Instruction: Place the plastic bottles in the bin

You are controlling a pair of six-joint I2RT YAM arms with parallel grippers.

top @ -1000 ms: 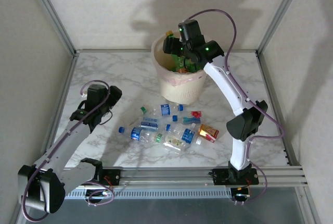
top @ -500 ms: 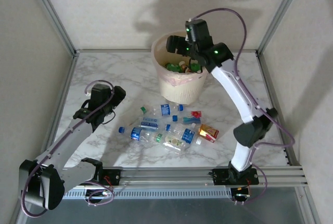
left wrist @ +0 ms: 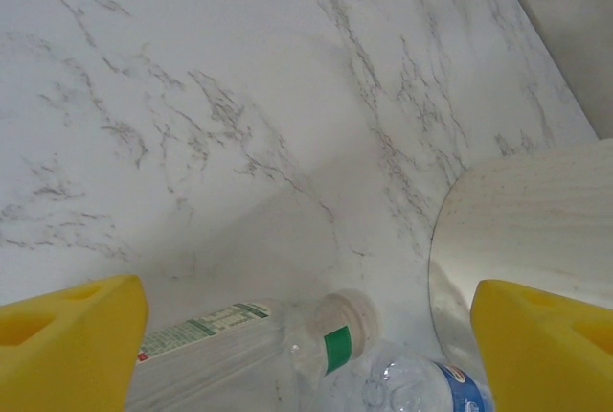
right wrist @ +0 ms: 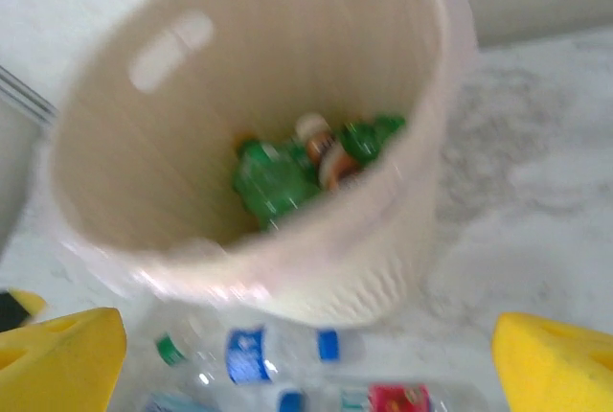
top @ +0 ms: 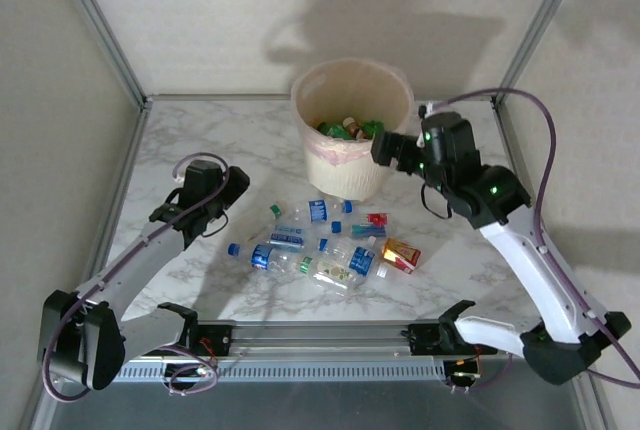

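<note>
The red-orange labelled bottle's body (top: pixel 401 256) lies clear of the other bottles, so the robot's open right gripper keeps going down to it and closes around its label (top: pixel 404 252).
The bin (top: pixel 345 172), a cream bucket with a pinkish liner, stands at the back centre with green bottles (top: pixel 330 130) and an orange-labelled one inside. Several plastic bottles (top: pixel 320 248) lie in a heap on the marble in front of it. My right gripper (top: pixel 381 147) hangs open and empty just right of the bin's rim. Its wrist view looks down into the bin (right wrist: pixel 383 240) at the green bottles (right wrist: pixel 273 180). My left gripper (top: pixel 218 218) stands open left of the heap. A clear green-labelled bottle (left wrist: pixel 206 345) lies just ahead of my left gripper (left wrist: pixel 306 354).
A blue-labelled clear bottle (left wrist: pixel 436 388) touches the green-labelled one, close to the bin's wall (left wrist: pixel 527 220). A red-orange labelled bottle (top: pixel 400 255) lies at the heap's right end. Metal frame posts and walls enclose the table; a rail runs along the near edge.
My right gripper has drawn back from above the bin, toward the front and to the right, its jaws spreading wider. The left arm has crept slightly toward the heap.
</note>
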